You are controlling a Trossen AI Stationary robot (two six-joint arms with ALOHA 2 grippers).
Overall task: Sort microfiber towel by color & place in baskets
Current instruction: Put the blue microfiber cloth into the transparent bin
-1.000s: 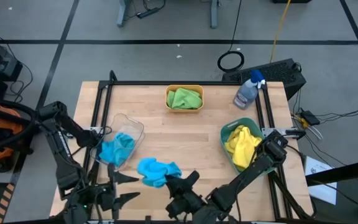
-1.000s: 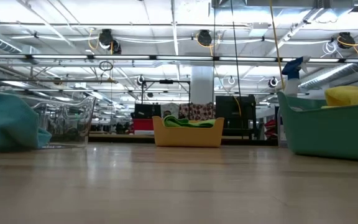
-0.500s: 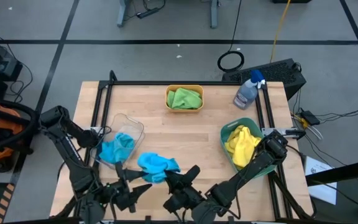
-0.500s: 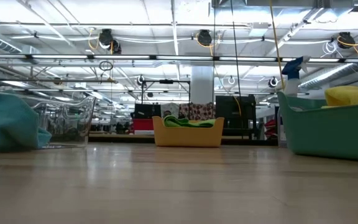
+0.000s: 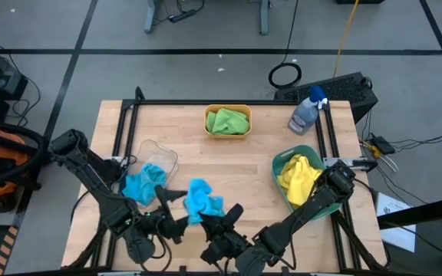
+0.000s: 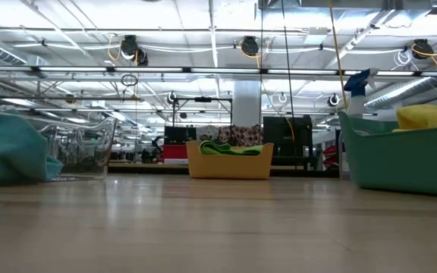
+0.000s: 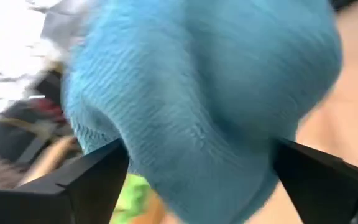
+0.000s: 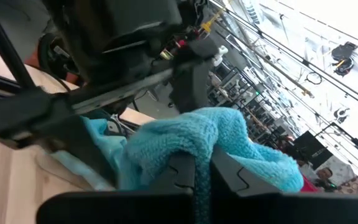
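The blue towel [image 5: 202,201] hangs in loose folds [image 7: 194,87], so I expect it to sag from my left gripper and drape over the clear basket's towel when I lower it.
A sky blue microfiber towel [image 5: 202,198] hangs bunched near the table's near edge, between my two grippers. My right gripper [image 5: 222,224] is shut on it from the near right; it shows in the right wrist view as the towel [image 8: 185,140]. My left gripper [image 5: 176,220] is open, with one finger on either side of the towel [image 7: 197,93]. The second blue towel [image 5: 144,182] lies in the clear basket [image 5: 159,149]. A green towel [image 5: 229,120] fills the orange-yellow basket [image 5: 208,115]. Yellow towels [image 5: 299,180] lie in the teal basket [image 5: 278,161]. My right gripper pinches a bunched fold of the blue towel [image 8: 194,149] between its two shut fingers [image 8: 182,174], coming from the table's near side. The cloth mounds up over the fingertips. Its lower part hangs clear of the table.
A spray bottle [image 5: 307,111] with a blue head stands at the far right of the table. Black frame rails [image 5: 121,138] run along the left and right sides. Bare wood [image 5: 221,161] lies between the three baskets.
My left gripper has travelled toward the table's right and closed in on the blue towel. The towel, which already hung in the air from my right gripper, has been gathered into a taller bunch and shifted a little toward the far edge. My right arm has stayed about where it was.
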